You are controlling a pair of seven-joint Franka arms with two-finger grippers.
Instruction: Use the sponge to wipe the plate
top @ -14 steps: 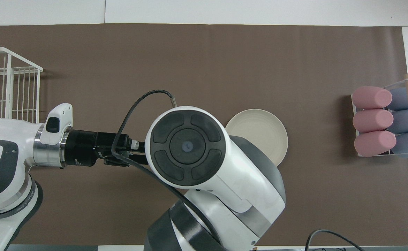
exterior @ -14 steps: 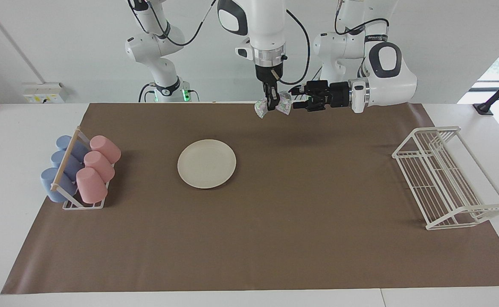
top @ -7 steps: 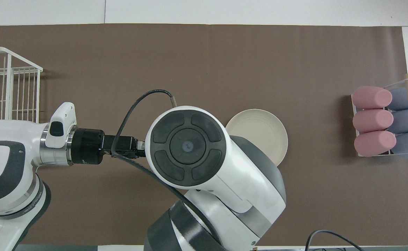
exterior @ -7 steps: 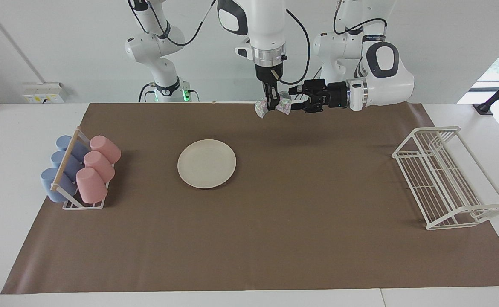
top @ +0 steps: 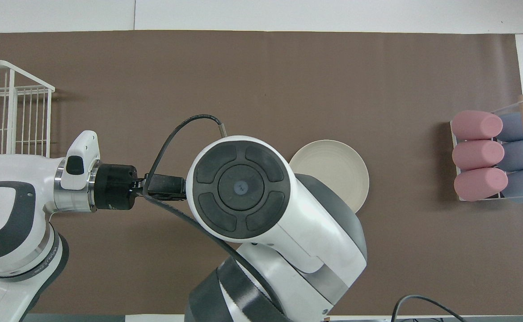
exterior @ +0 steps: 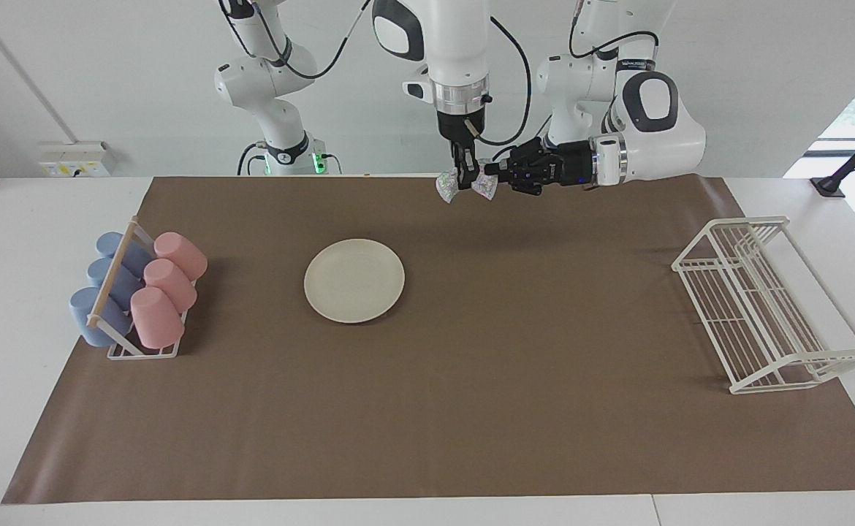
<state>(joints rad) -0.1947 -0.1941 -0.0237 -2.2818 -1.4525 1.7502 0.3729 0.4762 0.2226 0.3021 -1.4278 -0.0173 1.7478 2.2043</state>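
The sponge (exterior: pixel 485 183) is in both my grippers, far from the dish rack (exterior: pixel 762 302), so next my right gripper lets go and moves away before my left gripper takes the sponge there.
The cream plate (exterior: pixel 354 280) lies flat on the brown mat (exterior: pixel 471 409), toward the right arm's end of the table; the overhead view shows part of the plate (top: pixel 337 170) beside the right arm's wrist. The silvery sponge (exterior: pixel 446 187) hangs in the air over the mat's edge by the robots. My right gripper (exterior: pixel 465 175) points straight down, shut on its middle. My left gripper (exterior: pixel 492 176) reaches in level from the side, shut on the sponge's end toward the left arm. In the overhead view the right wrist hides the sponge and both grippers' tips.
A rack of pink and blue cups (exterior: pixel 139 292) lying on their sides stands at the right arm's end of the mat. A white wire dish rack (exterior: pixel 764 307) stands at the left arm's end.
My left gripper moved in sideways to the sponge and closed on its end. The right gripper kept holding the sponge in the same place. The plate did not move.
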